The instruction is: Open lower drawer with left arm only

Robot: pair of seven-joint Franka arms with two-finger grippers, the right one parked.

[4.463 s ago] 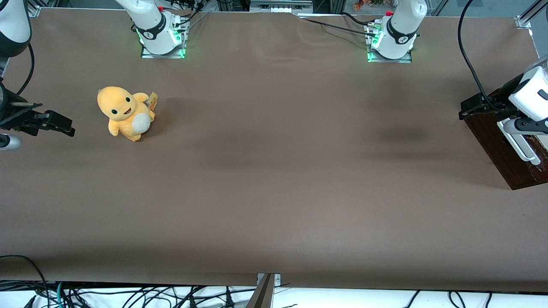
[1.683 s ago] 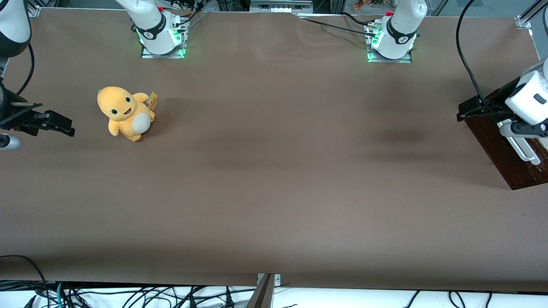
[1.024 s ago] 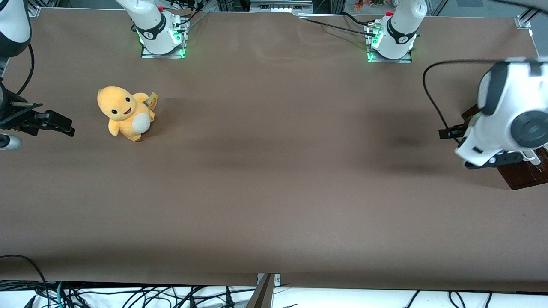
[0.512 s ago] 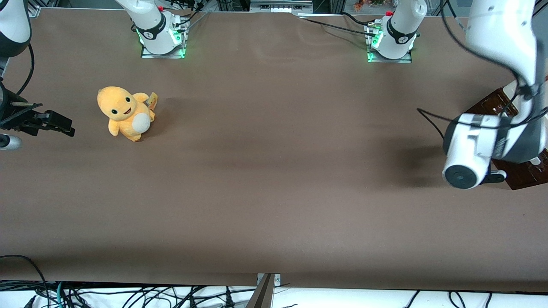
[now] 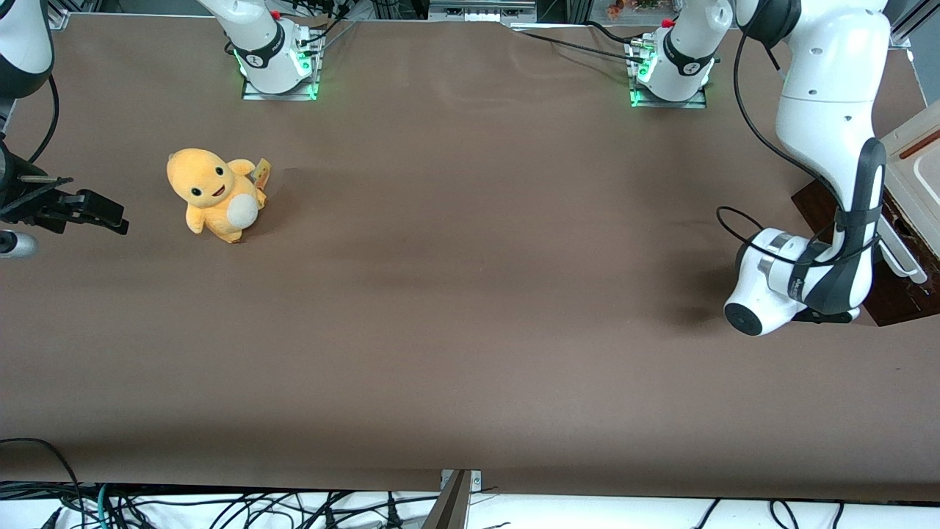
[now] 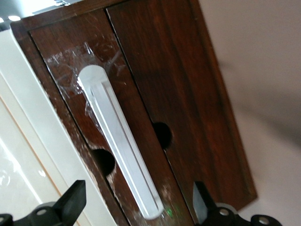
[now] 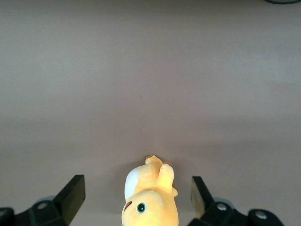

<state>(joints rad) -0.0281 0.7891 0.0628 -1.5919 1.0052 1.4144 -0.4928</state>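
I see a dark seam (image 6: 135, 87) between the brown fronts, so I expect the upper drawer (image 6: 130, 114) to slide straight out on its own once I pull the white handle.
The upper drawer (image 6: 70, 61) shows as a dark reddish-brown wood front with a long white bar handle (image 6: 120, 141). It looks shut, flush with a second dark front (image 6: 188, 94) beside it. My gripper (image 6: 139, 207) is open, and the handle's end lies between its black fingers (image 6: 75, 197) without touching them. In the front view the left arm (image 5: 830, 110) bends down in front of the cabinet at the working arm's end of the table. Its wrist (image 5: 778, 290) hides the gripper there. The brown front (image 5: 892, 305) and the handle (image 5: 902, 257) show beside the wrist.
The cabinet's cream top panel (image 5: 918, 158) has a reddish slot. Each dark front has a round hole (image 6: 162, 134). An orange plush toy (image 5: 215, 192) sits toward the parked arm's end of the brown table (image 5: 470, 294). Two arm bases (image 5: 672, 70) stand far from the front camera.
The left arm has swung out from over the cabinet and dropped low in front of it, with its wrist now facing the drawer fronts. The drawer and the plush toy have not moved.
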